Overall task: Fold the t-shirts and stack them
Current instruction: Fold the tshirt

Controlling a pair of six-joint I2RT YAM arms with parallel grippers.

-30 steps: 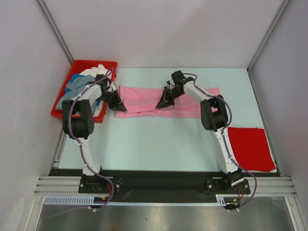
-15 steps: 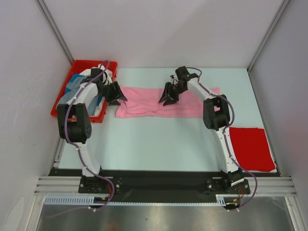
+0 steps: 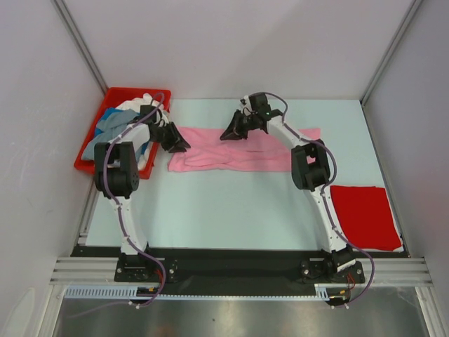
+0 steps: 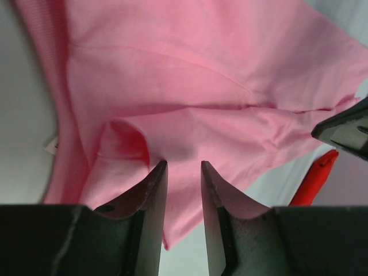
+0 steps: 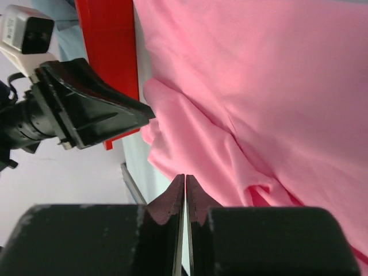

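The pink t-shirt [image 3: 261, 159] is lying across the back. My left gripper should grab its rumpled corner [image 3: 175, 167] and my right gripper its opposite end to swing it lengthwise.
A light pink t-shirt [image 3: 231, 154] lies spread across the back of the table, rumpled at its near left corner. My left gripper [image 3: 179, 145] hovers at the shirt's left end; in the left wrist view [image 4: 181, 164] its jaws stand apart with nothing between them, the pink cloth [image 4: 190, 75] just beyond. My right gripper [image 3: 228, 133] is at the shirt's back edge, left of its middle; the right wrist view [image 5: 184, 177] shows it shut and empty above the cloth [image 5: 276, 86]. A folded red t-shirt [image 3: 365, 216] lies flat at the right.
A red plastic bin [image 3: 123, 92] stands at the back left, holding grey-blue [image 3: 112, 121] and white [image 3: 144, 104] shirts; its wall shows in the right wrist view [image 5: 109, 57]. Grey walls close in the table on three sides.
My right gripper has moved from the shirt's middle back and left to its far edge. My left gripper has shifted a little at the shirt's left end. The shirt's left end is more rumpled.
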